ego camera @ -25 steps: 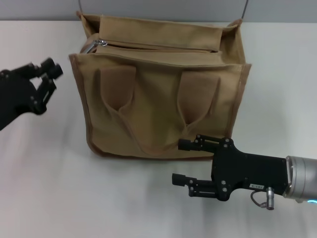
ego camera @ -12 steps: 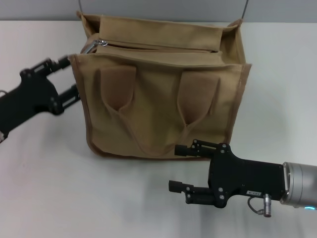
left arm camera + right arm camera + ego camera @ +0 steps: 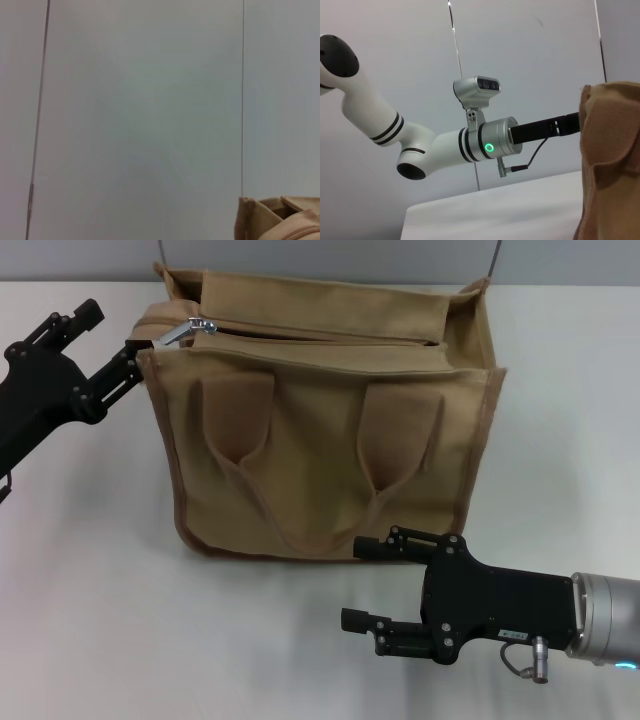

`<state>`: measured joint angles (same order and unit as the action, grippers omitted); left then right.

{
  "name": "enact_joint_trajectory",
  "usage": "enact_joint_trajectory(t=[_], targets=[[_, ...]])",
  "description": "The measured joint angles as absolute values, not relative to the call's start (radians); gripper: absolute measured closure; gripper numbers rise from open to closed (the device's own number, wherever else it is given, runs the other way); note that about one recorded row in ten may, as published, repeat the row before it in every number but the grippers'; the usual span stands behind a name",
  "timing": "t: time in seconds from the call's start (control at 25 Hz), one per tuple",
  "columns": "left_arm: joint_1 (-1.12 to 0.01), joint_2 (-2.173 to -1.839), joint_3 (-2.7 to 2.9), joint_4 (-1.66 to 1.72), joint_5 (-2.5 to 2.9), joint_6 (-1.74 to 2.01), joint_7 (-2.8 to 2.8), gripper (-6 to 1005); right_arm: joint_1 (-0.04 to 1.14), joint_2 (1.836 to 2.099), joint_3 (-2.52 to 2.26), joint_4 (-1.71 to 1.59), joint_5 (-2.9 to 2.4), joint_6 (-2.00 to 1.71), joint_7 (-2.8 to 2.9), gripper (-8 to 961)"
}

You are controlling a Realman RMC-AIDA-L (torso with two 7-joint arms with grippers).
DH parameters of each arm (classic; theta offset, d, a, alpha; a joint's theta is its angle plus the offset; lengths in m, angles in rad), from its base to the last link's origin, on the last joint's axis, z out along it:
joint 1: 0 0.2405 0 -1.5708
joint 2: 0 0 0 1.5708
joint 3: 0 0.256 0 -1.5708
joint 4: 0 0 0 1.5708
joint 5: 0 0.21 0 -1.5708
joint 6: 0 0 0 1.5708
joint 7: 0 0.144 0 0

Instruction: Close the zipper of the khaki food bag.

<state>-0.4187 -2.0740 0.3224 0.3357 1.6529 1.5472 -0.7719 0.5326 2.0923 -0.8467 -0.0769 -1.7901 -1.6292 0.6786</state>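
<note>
My left gripper is at the bag's corner seam (image 3: 149, 357) below the zipper's end flap (image 3: 165, 317). It should grab and lift that flap before my right gripper takes the zipper's tab.
The khaki food bag (image 3: 320, 440) stands upright in the middle of the table, a looped handle hanging down the front face. The zipper (image 3: 320, 337) runs along the top panel, and its silver pull tab (image 3: 188, 330) sits at the left end. My left gripper (image 3: 113, 330) is open at the bag's top left corner, its nearer finger against the corner seam, just left of the pull tab. My right gripper (image 3: 355, 583) is open, low in front of the bag's bottom right edge, holding nothing. The left wrist view shows only a corner of the bag (image 3: 280, 220).
The bag rests on a white table (image 3: 100, 590), with a grey wall behind it. In the right wrist view, the left arm (image 3: 485, 142) reaches toward the bag's edge (image 3: 612, 160).
My left gripper has swung up and back from beside the bag's left side to its top left corner, and the zipper's left end now sticks out there. The right gripper has barely moved.
</note>
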Motion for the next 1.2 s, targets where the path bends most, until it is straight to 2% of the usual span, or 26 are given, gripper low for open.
enact_joint_trajectory(t=[0.44,0.88,1.08,1.2], targets=[[-0.410,-2.075,0.317,0.285,1.650,1.596,-0.709,415,0.537,2.092,-0.834,-0.077,-1.790,-1.627,0.678,222],[-0.411,-2.075,0.311,0.267,1.641,1.614,-0.696,729,0.535,2.092,-0.829,-0.077,-1.790,-1.643,0.667,223],[-0.415,-2.074,0.315,0.256,1.640,1.621,-0.696,910,0.533,2.092,-0.820,-0.067,-1.790,-1.660,0.651,223],[-0.416,-2.075,0.312,0.250,1.640,1.622,-0.695,943,0.533,2.092,-0.811,-0.045,-1.790,-1.663,0.615,223]])
